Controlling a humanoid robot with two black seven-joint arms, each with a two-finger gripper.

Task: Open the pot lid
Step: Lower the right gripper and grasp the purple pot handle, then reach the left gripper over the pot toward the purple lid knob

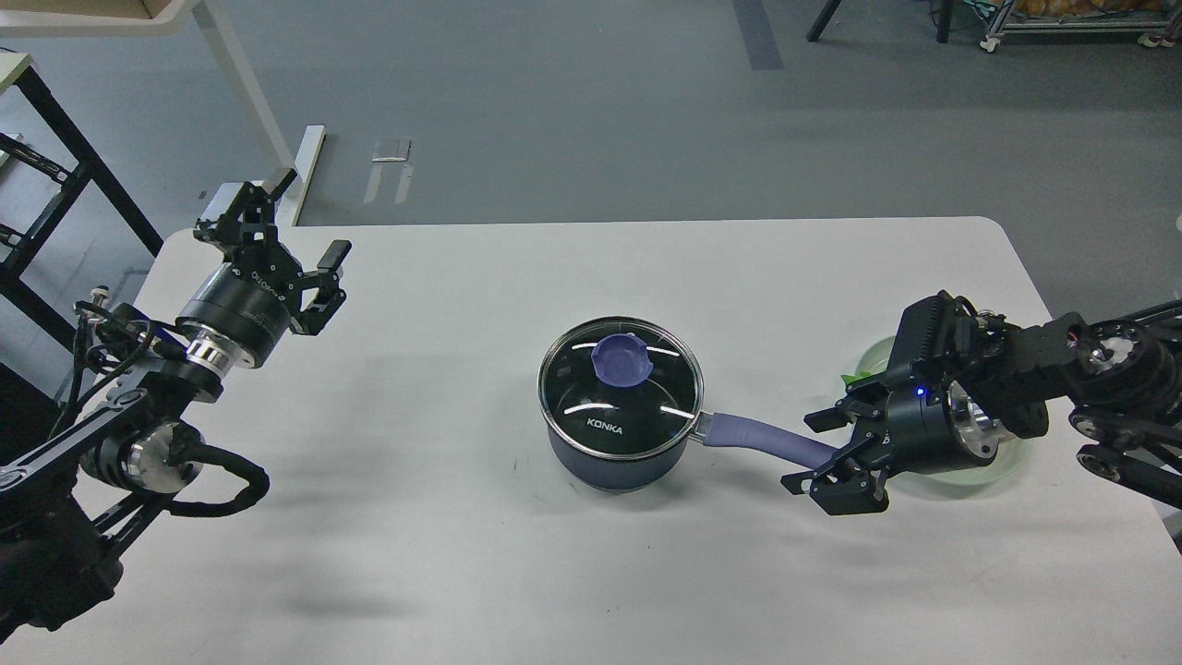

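Only plain black shows through the lid's glass (590, 390), so the dark blue pot (617, 470) should be empty when the robot holds the lid's handle and lifts the glass lid off.
A dark blue pot (609, 457) stands mid-table under a glass lid (621, 392) with a purple knob (621, 360). Its purple handle (762, 438) points right. My right gripper (816, 452) is open, low over the table, its fingers either side of the handle's far end; whether they touch it I cannot tell. My left gripper (309, 220) is open and empty, held above the table's far left corner, well away from the pot.
A pale green glass plate (1011, 462) lies behind my right wrist, mostly hidden by it. A green scrap (848, 379) shows at its left rim. The white table (462, 554) has its right edge close to the plate.
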